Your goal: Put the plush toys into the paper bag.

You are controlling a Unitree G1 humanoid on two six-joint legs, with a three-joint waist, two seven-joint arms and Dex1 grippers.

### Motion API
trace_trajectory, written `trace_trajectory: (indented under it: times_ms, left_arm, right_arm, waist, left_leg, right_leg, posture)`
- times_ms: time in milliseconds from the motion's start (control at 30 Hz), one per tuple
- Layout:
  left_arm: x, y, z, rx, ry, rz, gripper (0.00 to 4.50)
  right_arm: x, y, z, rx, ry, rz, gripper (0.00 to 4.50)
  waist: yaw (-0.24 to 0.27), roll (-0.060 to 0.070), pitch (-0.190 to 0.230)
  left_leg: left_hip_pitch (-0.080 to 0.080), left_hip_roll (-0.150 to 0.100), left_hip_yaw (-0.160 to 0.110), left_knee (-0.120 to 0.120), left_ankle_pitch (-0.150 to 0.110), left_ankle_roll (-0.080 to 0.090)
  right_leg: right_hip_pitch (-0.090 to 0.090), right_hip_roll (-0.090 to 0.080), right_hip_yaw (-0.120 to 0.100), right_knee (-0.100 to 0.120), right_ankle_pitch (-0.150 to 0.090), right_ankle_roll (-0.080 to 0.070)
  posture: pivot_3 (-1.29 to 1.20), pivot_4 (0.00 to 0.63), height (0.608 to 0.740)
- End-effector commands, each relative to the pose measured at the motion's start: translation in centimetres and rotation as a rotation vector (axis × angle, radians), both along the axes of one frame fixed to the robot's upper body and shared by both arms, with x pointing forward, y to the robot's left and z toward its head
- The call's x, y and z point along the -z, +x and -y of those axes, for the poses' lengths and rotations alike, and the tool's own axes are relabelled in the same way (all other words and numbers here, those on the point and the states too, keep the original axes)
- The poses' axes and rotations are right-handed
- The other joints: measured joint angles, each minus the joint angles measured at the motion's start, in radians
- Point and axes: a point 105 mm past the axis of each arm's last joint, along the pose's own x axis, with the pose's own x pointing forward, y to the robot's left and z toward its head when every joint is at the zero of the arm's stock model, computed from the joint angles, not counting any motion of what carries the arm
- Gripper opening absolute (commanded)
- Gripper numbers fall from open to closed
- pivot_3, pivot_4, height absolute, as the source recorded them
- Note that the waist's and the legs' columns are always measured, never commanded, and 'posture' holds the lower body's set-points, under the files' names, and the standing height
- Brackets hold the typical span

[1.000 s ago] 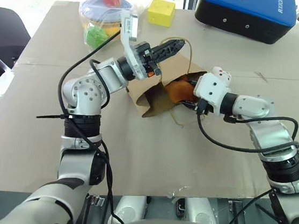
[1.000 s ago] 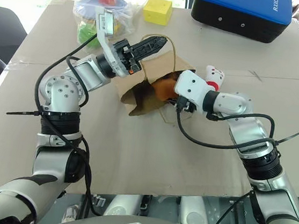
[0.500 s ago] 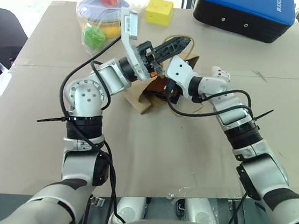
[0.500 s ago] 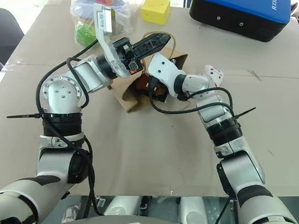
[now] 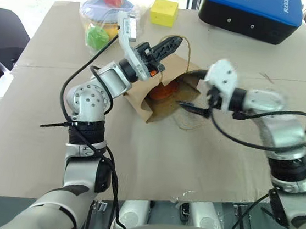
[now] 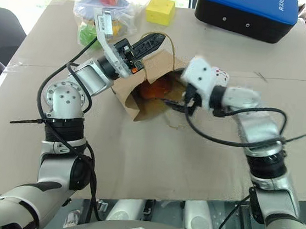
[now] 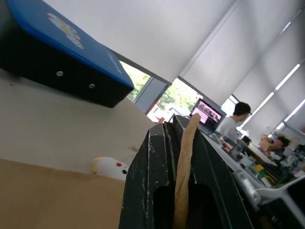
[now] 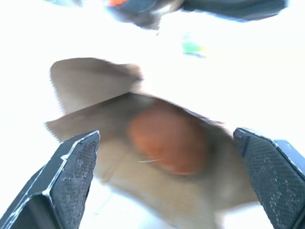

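Note:
I expect the paper bag [image 5: 138,94] to hold both toys side by side when I put the white chicken in, because empty space [image 5: 165,106] is all around the brown plush toy.
The brown paper bag [image 5: 144,91] lies on its side with its mouth facing my right arm. My left gripper [image 5: 170,42] is shut on the bag's tan string handle [image 7: 185,157] and lifts the upper lip. A brown fuzzy plush toy [image 5: 164,91] sits inside the bag's mouth and also shows in the right wrist view [image 8: 167,140]. My right gripper [image 5: 192,108] hovers open and empty just outside the mouth, apart from the toy. The white chicken-like plush toy [image 7: 110,168] lies on the table beyond the bag, partly behind my right wrist [image 6: 219,74].
A blue-and-black case [image 5: 247,12] stands at the back right. A yellow cube [image 5: 164,12] and a clear plastic bag of plastic toys [image 5: 106,12] sit at the back left. The table is covered in brown cardboard [image 5: 164,160]. A person sits far off in the room [image 7: 236,121].
My right gripper reached into the bag's mouth with the brown plush toy, opened, and drew back out to the right. The toy stays inside. My left gripper keeps its hold on the handle.

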Motion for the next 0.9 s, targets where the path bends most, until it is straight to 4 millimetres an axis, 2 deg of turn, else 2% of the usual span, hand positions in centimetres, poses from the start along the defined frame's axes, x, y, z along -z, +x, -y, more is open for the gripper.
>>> trace_trajectory:
  times_ms: [33,167,300,400,433,500,533,600,667,733,833,900]
  left_arm:
    - [-1.6,0.6,-1.1,-0.084,-0.014,0.060,0.00]
    - [-1.7,1.2,-1.6,-0.136,-0.018,0.060,0.00]
    - [-1.7,1.2,-1.4,-0.134,-0.016,0.067,0.00]
    - [-1.5,1.0,-1.3,-0.133,-0.012,0.070,0.00]
    - [-1.5,1.0,-1.3,-0.133,-0.012,0.071,0.00]
    - [-1.5,0.7,-1.2,-0.133,-0.010,0.078,0.00]
    - [-1.6,0.6,-1.3,-0.133,-0.010,0.080,0.00]
    - [-1.5,0.5,-1.3,-0.136,-0.011,0.078,0.00]
    - [-1.6,0.5,-1.4,-0.138,-0.018,0.074,0.00]
    - [-1.7,0.5,-1.3,-0.137,-0.022,0.072,0.00]
    - [-1.9,0.5,-1.1,-0.125,-0.046,0.055,0.00]
    - [-2.0,0.4,-0.8,-0.110,-0.051,0.051,0.00]
  right_arm:
    - [-2.0,1.4,3.0,0.184,0.031,0.075,4.45]
    - [0.2,5.3,6.2,0.454,0.003,-0.021,4.45]
    - [4.7,8.5,7.3,0.597,0.015,-0.187,4.45]
    - [6.9,9.9,8.0,0.663,-0.008,-0.230,4.45]
    - [7.3,10.2,8.1,0.673,-0.021,-0.233,3.92]
    - [7.3,10.3,8.0,0.671,-0.008,-0.235,3.17]
    - [7.1,10.3,8.0,0.667,0.004,-0.229,2.61]
    - [6.4,10.0,8.2,0.657,0.011,-0.191,1.69]
    - [4.7,9.4,8.4,0.621,0.030,-0.086,0.90]
    - [3.1,7.9,8.4,0.565,0.097,-0.057,0.08]
    - [0.8,3.6,7.0,0.380,0.162,-0.063,0.03]
    - [0.3,0.4,5.6,0.252,0.146,-0.091,0.03]
  waist:
    - [0.006,0.000,0.000]
    - [0.007,0.000,0.000]
    - [0.006,0.000,0.000]
    - [0.005,0.000,0.000]
    - [0.005,0.000,0.000]
    - [0.004,0.000,0.000]
    - [0.003,0.000,0.000]
    - [0.002,0.000,0.000]
    - [0.006,0.000,0.000]
    - [0.007,0.000,0.000]
    - [0.008,0.000,0.000]
    - [0.008,0.000,0.000]
  left_leg:
    - [0.000,0.000,0.000,0.000,0.000,0.000]
    - [0.000,0.000,0.001,0.000,0.000,0.000]
    - [0.000,0.000,0.002,0.000,0.000,0.000]
    - [0.000,0.000,0.003,-0.001,0.000,0.000]
    - [0.000,0.000,0.003,-0.001,0.000,0.000]
    - [0.000,0.000,0.003,-0.001,0.000,0.000]
    - [0.000,0.000,0.003,-0.001,0.000,0.000]
    - [0.000,0.000,0.003,0.000,0.000,0.000]
    - [0.000,0.000,0.003,0.000,0.000,0.000]
    - [0.000,0.000,0.003,0.000,0.000,0.000]
    - [-0.001,0.000,0.002,0.000,0.000,0.000]
    - [-0.001,0.000,0.002,-0.001,0.000,0.000]
  right_leg:
    - [0.000,0.000,0.000,0.000,0.000,0.000]
    - [0.000,0.000,0.001,0.001,0.000,0.000]
    - [-0.001,0.001,0.002,0.001,0.000,0.000]
    - [-0.001,0.001,0.002,0.001,0.000,0.000]
    - [-0.001,0.001,0.002,0.000,0.000,0.000]
    - [-0.001,0.001,0.002,0.000,0.000,0.000]
    - [-0.001,0.001,0.002,0.000,0.000,0.000]
    - [-0.001,0.001,0.002,0.001,0.000,0.000]
    - [-0.001,0.001,0.002,0.000,0.000,0.000]
    - [-0.001,0.001,0.002,0.000,0.000,0.000]
    - [-0.002,0.001,0.002,0.000,0.000,0.000]
    - [-0.002,0.001,0.002,0.000,0.000,0.000]
  posture:
    - [0.00,0.150,0.740]
    - [0.00,0.150,0.740]
    - [0.00,0.150,0.740]
    - [0.00,0.150,0.740]
    - [0.00,0.150,0.740]
    - [0.00,0.150,0.740]
    - [0.00,0.150,0.740]
    - [0.00,0.150,0.740]
    - [0.00,0.150,0.740]
    - [0.00,0.150,0.740]
    - [0.00,0.150,0.740]
    - [0.00,0.150,0.740]
